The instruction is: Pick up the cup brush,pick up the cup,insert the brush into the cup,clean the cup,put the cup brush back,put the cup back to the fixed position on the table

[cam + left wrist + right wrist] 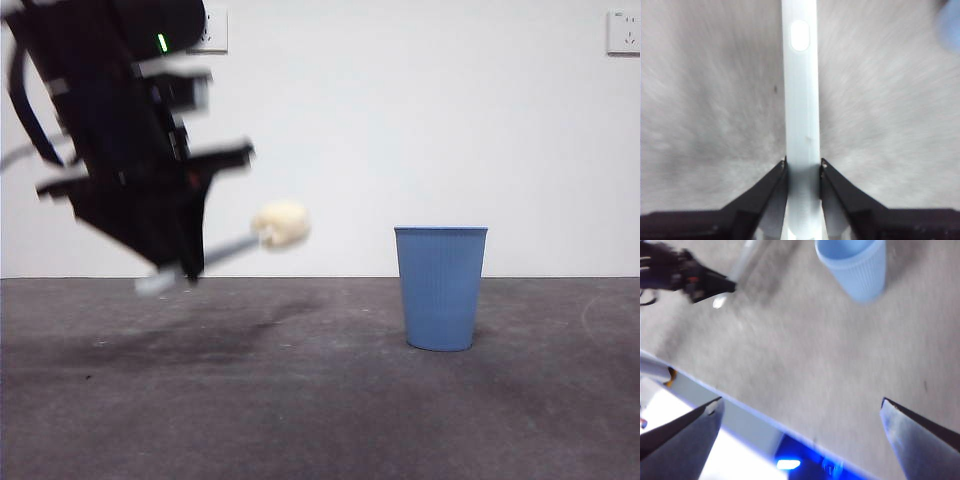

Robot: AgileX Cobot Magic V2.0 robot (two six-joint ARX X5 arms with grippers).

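Observation:
The blue ribbed cup (pixel 441 290) will take in the cream sponge head (pixel 282 224) loosely when the robot tips the cup toward the brush, since the sponge head is narrower than the cup's opening.
My left gripper (pixel 185 268) is shut on the cup brush's grey handle (pixel 801 115) and holds it above the table at the left of the front view. The cream sponge head (pixel 281 224) points right toward the cup, tilted upward; the handle's white tip sticks out below the jaws. The blue ribbed cup (pixel 440 288) stands upright on the table right of centre, apart from the brush. It also shows in the right wrist view (pixel 854 266). My right gripper (pixel 801 412) is open and empty, well back from the cup, above the table's edge.
The dark grey table (pixel 300 400) stretches across the front view, with a white wall behind. In the right wrist view the table's edge (pixel 740 407) and a blue light below it show. The left arm (pixel 685 277) with the brush shows there too.

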